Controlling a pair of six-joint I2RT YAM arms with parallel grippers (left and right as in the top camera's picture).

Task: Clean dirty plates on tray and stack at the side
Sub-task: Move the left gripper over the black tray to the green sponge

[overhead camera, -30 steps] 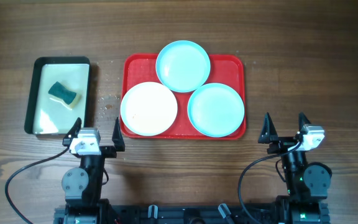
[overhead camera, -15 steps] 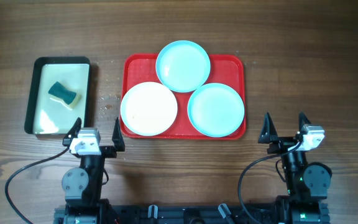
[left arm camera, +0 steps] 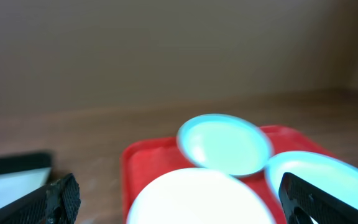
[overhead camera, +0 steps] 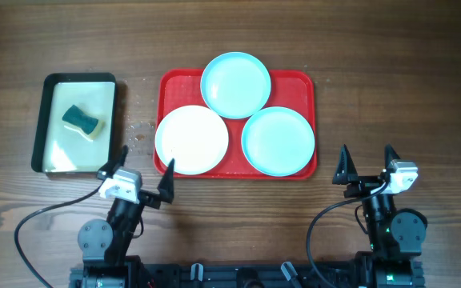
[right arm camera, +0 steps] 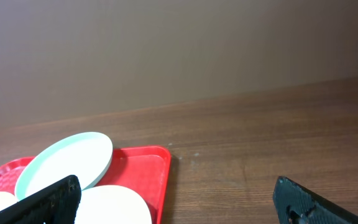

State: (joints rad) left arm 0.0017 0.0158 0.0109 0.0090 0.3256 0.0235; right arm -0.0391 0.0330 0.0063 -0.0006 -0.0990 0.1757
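Observation:
The green sponge (overhead camera: 82, 121) lies in the pan while my empty left gripper angles toward the white plate (overhead camera: 191, 140). Next, I pick up the green sponge before I clean.
The red tray (overhead camera: 174, 84) lies at the table's middle with three plates on it: a white plate (overhead camera: 192, 140) at front left, a turquoise plate (overhead camera: 236, 85) at the back and a turquoise plate (overhead camera: 278, 142) at front right. My left gripper (overhead camera: 144, 164) is open and empty, angled toward the white plate's near-left edge. In the left wrist view the white plate (left arm camera: 197, 199) lies between the open fingers (left arm camera: 188, 202), blurred. My right gripper (overhead camera: 366, 160) is open and empty, right of the tray. The right wrist view shows the tray's corner (right arm camera: 148, 168) and the back plate (right arm camera: 64, 162).
A dark-rimmed cream pan (overhead camera: 58, 152) stands left of the tray with a green sponge (overhead camera: 82, 122) in it. Small droplets (overhead camera: 141, 128) speckle the wood between pan and tray. Bare wood lies right of the tray.
My left gripper has swung right, toward the white plate's near-left edge. The right arm and the plates have not moved.

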